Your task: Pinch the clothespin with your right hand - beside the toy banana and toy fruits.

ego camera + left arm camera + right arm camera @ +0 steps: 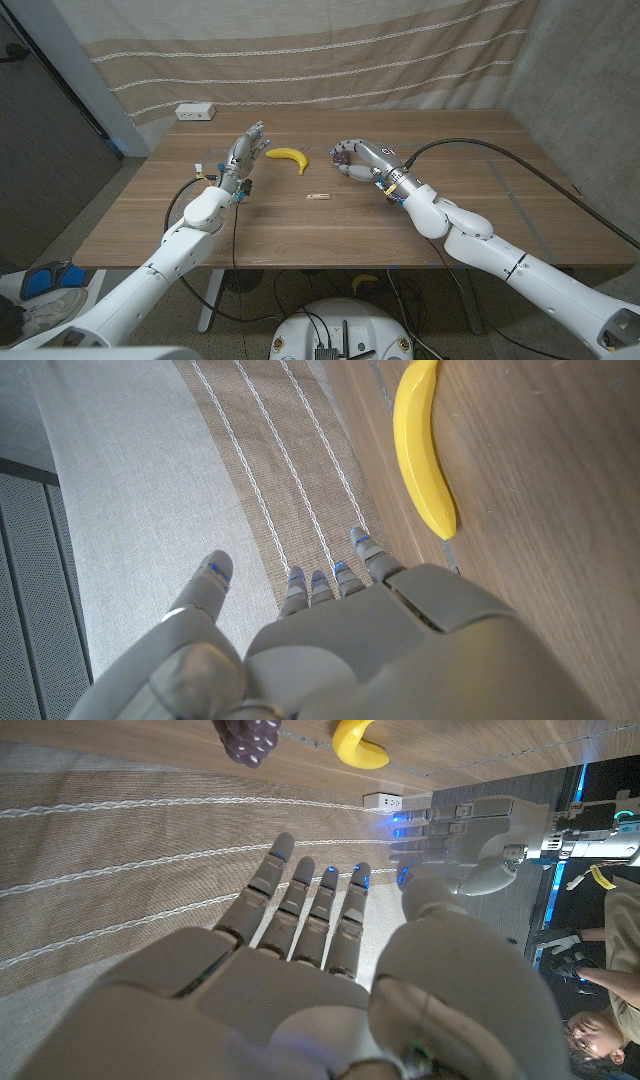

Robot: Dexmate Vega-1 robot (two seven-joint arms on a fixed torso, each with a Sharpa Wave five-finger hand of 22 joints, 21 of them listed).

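Observation:
The clothespin rests on its side with its arms closed together (319, 197), so its far jaws (310, 196) will open up when the robot squeezes its near end.
A small wooden clothespin (318, 196) lies on the table's middle, nearer the front than the yellow toy banana (288, 157) (425, 445) (358, 745). A purple toy grape bunch (340, 155) (247, 737) sits right of the banana. My right hand (360, 160) (300, 950) hovers beside the grapes, behind and to the right of the clothespin, fingers apart and holding nothing. My left hand (245, 150) (340, 640) (470, 835) stands left of the banana with fingers raised, empty.
A white power strip (196, 112) (383, 799) lies at the table's back left by the curtain. A black cable (500, 150) runs across the table's right side. A person (600, 1020) is at the edge of the right wrist view.

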